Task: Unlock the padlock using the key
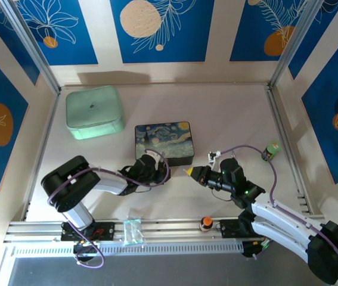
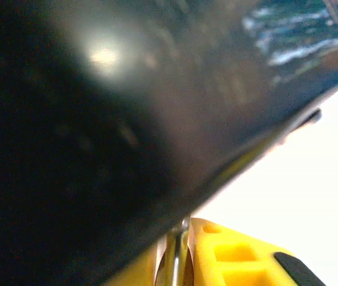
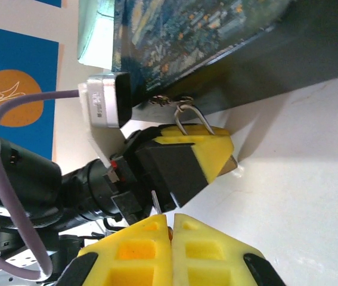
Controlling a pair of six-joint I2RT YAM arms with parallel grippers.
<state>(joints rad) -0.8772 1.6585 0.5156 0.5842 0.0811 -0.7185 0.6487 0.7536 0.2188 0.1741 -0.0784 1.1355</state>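
Note:
The robot's left gripper covers most of the padlock's body (image 3: 229,165), so it should move toward the shackle (image 3: 203,118) and turn the keyhole toward the key before the key goes in.
The padlock (image 3: 191,122) hangs by its thin silver shackle from the clasp (image 3: 169,101) on the front of the starry-night box (image 1: 163,143). My left gripper (image 1: 152,161) is at that front edge, shut on the padlock. Its yellow fingers (image 3: 207,149) cover most of the brass body, and a corner peeks out at the tip. In the left wrist view the shackle (image 2: 179,250) stands between the left gripper's (image 2: 177,238) pads, under the dark box wall. My right gripper (image 3: 171,221) is shut on the key (image 3: 155,201). The blade sticks up toward the left gripper, a short gap away.
A mint green case (image 1: 94,112) lies at the back left. A small green object (image 1: 271,150) sits by the right rail. An orange-capped item (image 1: 205,223) and a clear plastic bag (image 1: 132,231) rest on the near rail. The right arm's purple cable (image 1: 249,149) loops above the table.

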